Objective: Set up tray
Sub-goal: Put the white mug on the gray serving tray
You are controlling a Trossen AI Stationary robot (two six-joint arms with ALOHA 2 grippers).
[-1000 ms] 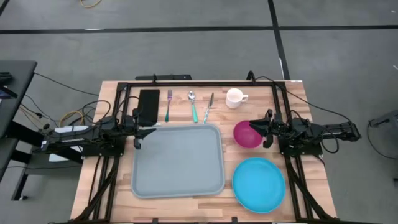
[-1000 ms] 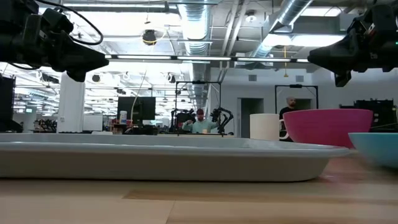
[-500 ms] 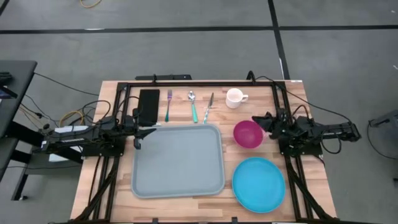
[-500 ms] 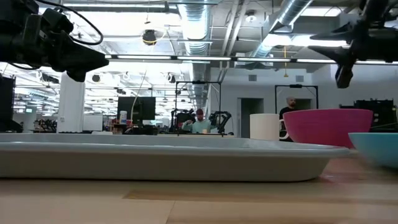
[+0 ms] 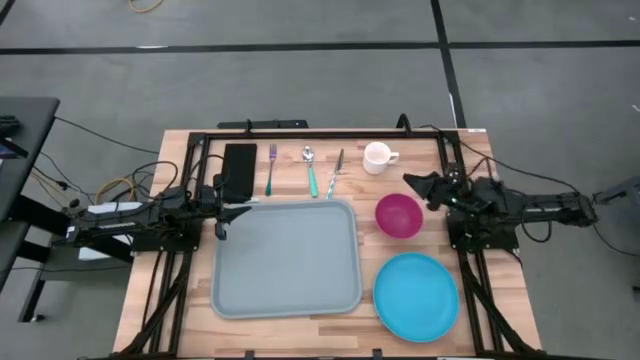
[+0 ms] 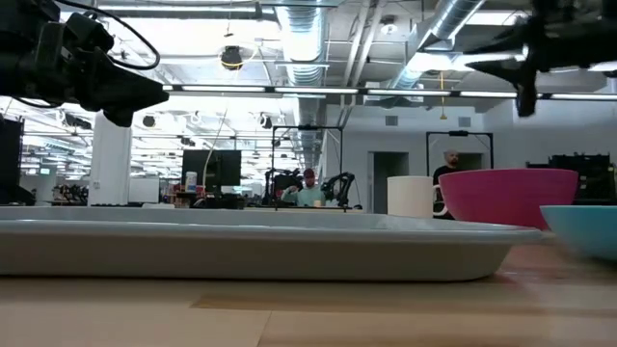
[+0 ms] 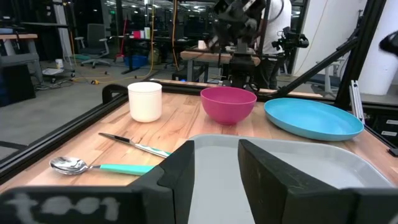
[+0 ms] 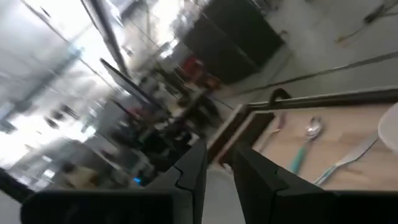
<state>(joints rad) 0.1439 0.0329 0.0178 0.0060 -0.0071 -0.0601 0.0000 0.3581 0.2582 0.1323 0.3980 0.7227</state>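
Observation:
My open right gripper keeps moving toward the cup's rim (image 5: 367, 151) and closes there, because the white cup (image 5: 377, 158) is upright and clear of the knife and magenta bowl.
The light grey-blue tray (image 5: 285, 258) lies flat in the middle of the table, with nothing on it. My left gripper (image 5: 222, 216) hangs open above the tray's far left corner, its fingers (image 7: 180, 171) raised clear of the tray (image 7: 311, 168). My right gripper (image 5: 412, 184) is open in the air between the white cup (image 5: 378, 157) and the magenta bowl (image 5: 398, 215). The low view shows it (image 6: 516, 67) well above the bowl (image 6: 506, 198). A blue plate (image 5: 416, 295) rests right of the tray, near the front edge.
Along the far edge, from left to right, lie a black napkin (image 5: 239, 170), a fork (image 5: 270, 168), a teal-handled spoon (image 5: 311, 170) and a knife (image 5: 335, 172). Black frame rails (image 5: 320, 133) border the table. People stand in the room behind.
My right gripper has left its place over the bowl's right rim, risen, and moved toward the far edge and the cup, tipping its fingers upward. The left arm and all objects have kept still.

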